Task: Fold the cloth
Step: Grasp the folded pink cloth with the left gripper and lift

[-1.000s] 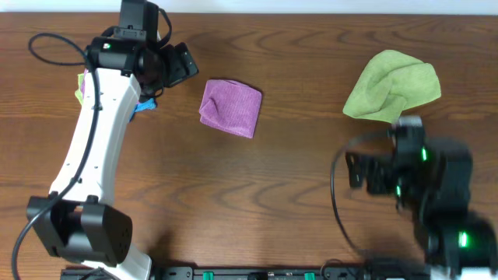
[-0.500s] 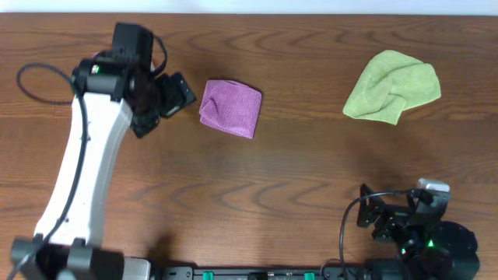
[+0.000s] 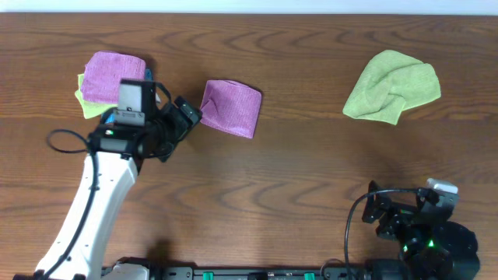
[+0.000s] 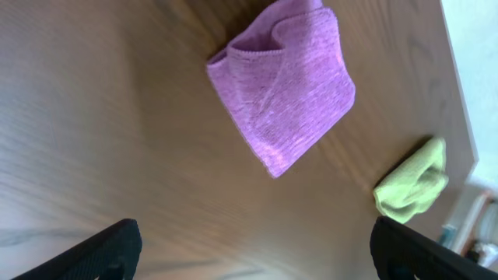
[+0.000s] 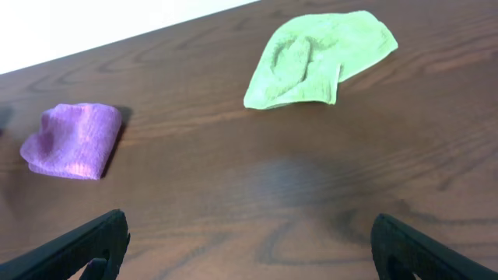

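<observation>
I expect the violet-purple cloth (image 4: 296,92) to gather into folds, layers together, when I lift it, since a loose, rumpled fold (image 4: 261,48) stands up at one of its edges.
The violet-purple cloth (image 3: 230,107) lies folded into a small rectangle on the wooden table, left of centre. It also shows in the left wrist view (image 4: 284,85) and the right wrist view (image 5: 71,141). My left gripper (image 3: 184,117) is open and empty just left of the cloth, apart from it; its fingertips frame bare table in the left wrist view (image 4: 253,253). My right gripper (image 3: 387,218) is open and empty at the front right edge, far from the cloth, and it shows in the right wrist view (image 5: 249,245).
A loose lime-green cloth (image 3: 393,85) lies at the back right, also in the right wrist view (image 5: 315,58) and the left wrist view (image 4: 412,183). At the back left a folded pinker purple cloth (image 3: 114,74) rests on a lime-green one (image 3: 84,99).
My left arm has drawn back from the back-left stack toward the front, uncovering it, and its gripper now sits beside the folded cloth. My right arm withdrew to the front edge.
</observation>
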`<action>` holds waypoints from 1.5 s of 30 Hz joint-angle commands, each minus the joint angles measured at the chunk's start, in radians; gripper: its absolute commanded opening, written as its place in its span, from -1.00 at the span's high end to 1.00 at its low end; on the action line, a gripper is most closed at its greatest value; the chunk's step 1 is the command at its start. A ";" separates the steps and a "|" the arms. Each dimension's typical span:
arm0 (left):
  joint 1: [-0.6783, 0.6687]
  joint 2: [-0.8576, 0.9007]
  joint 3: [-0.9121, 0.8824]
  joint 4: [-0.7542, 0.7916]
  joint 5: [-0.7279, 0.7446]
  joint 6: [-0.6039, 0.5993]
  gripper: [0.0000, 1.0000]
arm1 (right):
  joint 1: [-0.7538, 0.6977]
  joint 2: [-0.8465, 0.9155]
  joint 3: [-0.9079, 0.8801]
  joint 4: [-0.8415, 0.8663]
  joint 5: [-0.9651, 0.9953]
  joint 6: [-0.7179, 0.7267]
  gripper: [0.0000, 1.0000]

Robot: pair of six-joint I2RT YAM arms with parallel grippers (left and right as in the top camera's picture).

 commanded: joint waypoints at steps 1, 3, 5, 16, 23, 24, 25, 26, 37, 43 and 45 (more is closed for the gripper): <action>-0.019 0.039 -0.048 0.089 0.032 -0.105 -0.91 | -0.007 -0.004 -0.004 -0.014 0.014 0.017 -0.99; -0.025 0.076 -0.063 0.153 0.025 -0.127 -0.91 | -0.007 -0.004 -0.004 -0.031 0.014 0.017 -0.98; -0.027 0.122 -0.064 0.202 0.025 -0.148 -0.90 | -0.007 -0.004 -0.004 -0.047 0.014 0.017 -0.98; -0.027 0.351 -0.064 0.450 0.039 -0.237 -0.94 | -0.007 -0.004 -0.004 -0.163 0.014 0.017 -0.98; -0.028 0.415 -0.064 0.505 0.024 -0.257 -0.96 | -0.007 -0.004 -0.004 -0.167 0.014 0.017 -0.99; -0.028 0.423 -0.064 0.516 0.024 -0.257 -0.96 | -0.007 -0.004 -0.004 -0.167 0.014 0.017 -0.98; -0.028 0.431 -0.064 0.528 0.024 -0.257 -0.96 | -0.007 -0.004 -0.004 -0.167 0.014 0.017 -0.99; -0.028 0.439 -0.064 0.542 0.024 -0.257 -0.96 | -0.007 -0.004 -0.004 -0.167 0.014 0.017 -0.99; -0.038 0.528 -0.064 0.649 0.017 -0.303 -0.82 | -0.007 -0.004 -0.004 -0.167 0.014 0.017 -0.99; -0.066 0.531 -0.064 0.666 -0.045 -0.309 -0.65 | -0.007 -0.004 -0.004 -0.167 0.014 0.017 -0.99; -0.074 0.531 -0.064 0.673 -0.062 -0.309 -0.38 | -0.007 -0.004 -0.004 -0.167 0.014 0.017 -0.98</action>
